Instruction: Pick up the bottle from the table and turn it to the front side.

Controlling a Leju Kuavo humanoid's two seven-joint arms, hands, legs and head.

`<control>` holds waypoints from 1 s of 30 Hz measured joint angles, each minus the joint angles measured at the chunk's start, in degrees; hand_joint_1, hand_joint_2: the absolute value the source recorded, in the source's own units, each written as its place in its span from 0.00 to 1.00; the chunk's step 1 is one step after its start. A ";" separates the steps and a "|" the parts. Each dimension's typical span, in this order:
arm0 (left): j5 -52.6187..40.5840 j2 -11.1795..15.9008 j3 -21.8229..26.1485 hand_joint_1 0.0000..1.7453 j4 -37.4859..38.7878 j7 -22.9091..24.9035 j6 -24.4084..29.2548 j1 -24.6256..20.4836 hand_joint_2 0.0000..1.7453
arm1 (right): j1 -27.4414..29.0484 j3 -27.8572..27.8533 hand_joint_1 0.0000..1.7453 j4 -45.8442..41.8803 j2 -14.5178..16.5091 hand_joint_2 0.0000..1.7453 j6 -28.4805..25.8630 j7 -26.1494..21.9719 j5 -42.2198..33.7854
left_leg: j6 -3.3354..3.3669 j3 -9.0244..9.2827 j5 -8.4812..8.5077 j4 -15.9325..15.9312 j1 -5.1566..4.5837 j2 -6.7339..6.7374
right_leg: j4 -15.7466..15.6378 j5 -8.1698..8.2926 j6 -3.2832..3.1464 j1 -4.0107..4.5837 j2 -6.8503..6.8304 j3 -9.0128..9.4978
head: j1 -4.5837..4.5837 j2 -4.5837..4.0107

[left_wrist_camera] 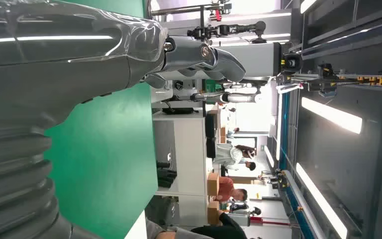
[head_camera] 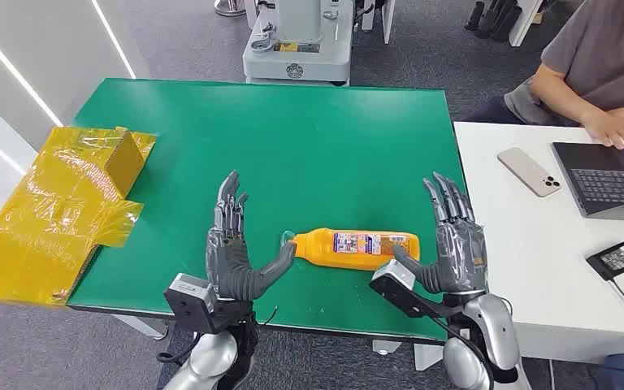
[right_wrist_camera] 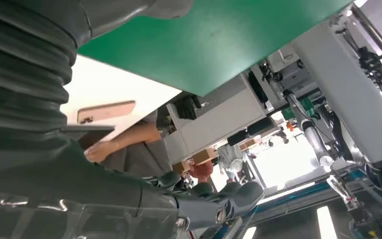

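The orange bottle (head_camera: 356, 249) should show another label when I turn it, because small print and a barcode (head_camera: 396, 243) face up near the bottle's base.
An orange bottle (head_camera: 357, 248) with a printed label lies on its side on the green table (head_camera: 292, 146), cap end pointing left, near the front edge. My left hand (head_camera: 234, 252) stands upright just left of the cap, fingers spread, thumb reaching toward the cap without clearly touching it. My right hand (head_camera: 453, 240) stands upright at the bottle's base end, fingers apart, thumb close to the bottle. Neither hand holds the bottle. The left hand (left_wrist_camera: 54, 64) and the right hand (right_wrist_camera: 79, 194) fill much of their wrist views, fingers extended.
A yellow-taped cardboard box (head_camera: 57, 211) lies on the table's left end. To the right stands a white desk (head_camera: 528, 260) with a phone (head_camera: 529, 171), a laptop (head_camera: 609, 175) and a person (head_camera: 593, 65) typing. A grey machine base (head_camera: 296, 49) stands behind the table.
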 joint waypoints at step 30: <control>0.40 0.57 0.00 0.00 -0.28 1.22 -2.89 0.75 1.00 | -31.62 16.50 0.00 26.64 -11.96 1.00 31.63 -4.67 -16.23 | 0.05 -0.02 0.04 0.09 0.00 -0.12 | 0.00 0.07 0.02 0.00 -0.07 0.02 | -0.01 0.00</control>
